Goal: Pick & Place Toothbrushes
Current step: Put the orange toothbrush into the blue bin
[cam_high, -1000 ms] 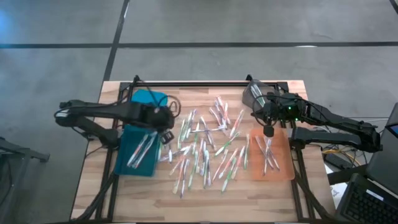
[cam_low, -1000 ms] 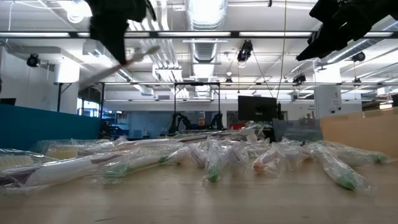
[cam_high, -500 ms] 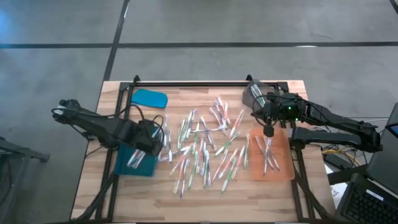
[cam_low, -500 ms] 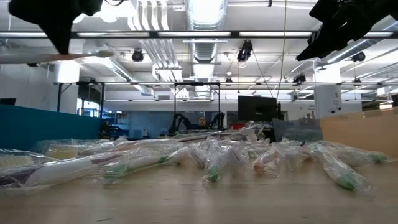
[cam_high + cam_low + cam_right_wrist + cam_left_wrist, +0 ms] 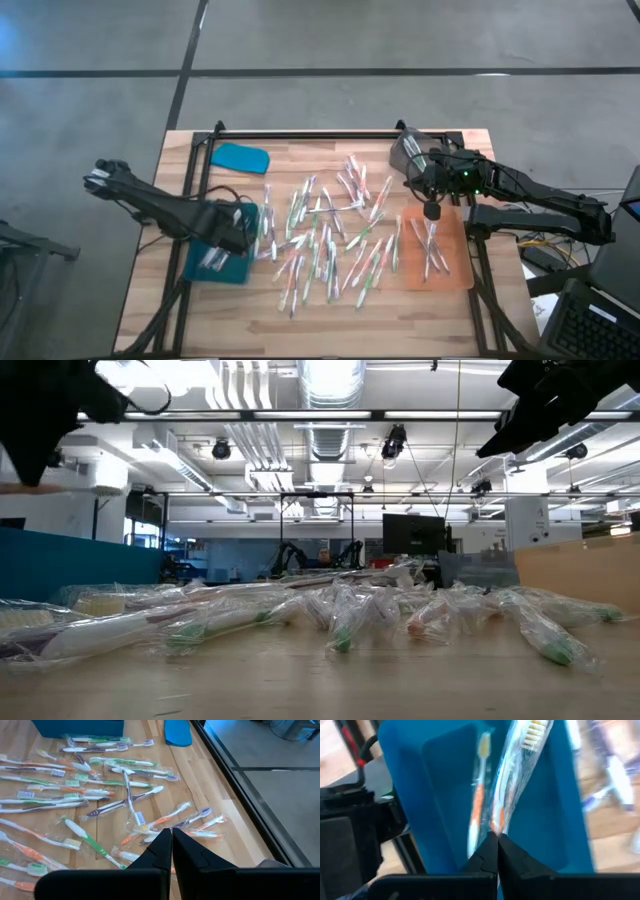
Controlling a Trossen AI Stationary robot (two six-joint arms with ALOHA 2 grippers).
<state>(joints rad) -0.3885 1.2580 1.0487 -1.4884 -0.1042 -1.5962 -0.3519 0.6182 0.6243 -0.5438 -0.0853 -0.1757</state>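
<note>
I should keep lowering my left gripper until near the tray's bottom (image 5: pixel 535 825), since the held toothbrush's head (image 5: pixel 535 735) points the same way as the toothbrush in the blue tray.
Many wrapped toothbrushes (image 5: pixel 330 240) lie loose on the middle of the wooden table. My left gripper (image 5: pixel 230 235) hangs over the blue tray (image 5: pixel 225 272) at the table's left, pointing down and shut on a wrapped toothbrush (image 5: pixel 520 765) with an orange handle. Another toothbrush (image 5: pixel 479 785) lies flat on the tray's floor. My right gripper (image 5: pixel 432 210) waits shut and empty above the far end of the orange tray (image 5: pixel 455 270), which holds a few toothbrushes (image 5: pixel 430 250). My left gripper pinches the toothbrush around its middle (image 5: pixel 498 826) between its two fingertips, through the clear wrapper. The fingers come from above, pointing down. The brush sticks out sideways from them, roughly level, clear of the tray, its bristle head (image 5: pixel 536 730) farthest from the fingers.
A blue lid (image 5: pixel 240 158) lies at the far left of the table. A clear container (image 5: pixel 408 150) stands at the far right behind my right arm. Black frame rails (image 5: pixel 330 133) run along the table's far edge and sides.
My left gripper has carried the toothbrush toward the table's near left, from beside the blue lid to over the blue tray, sinking and rolling at the wrist. The brush, slanting down before, now sticks out level. The fingers have stayed shut.
</note>
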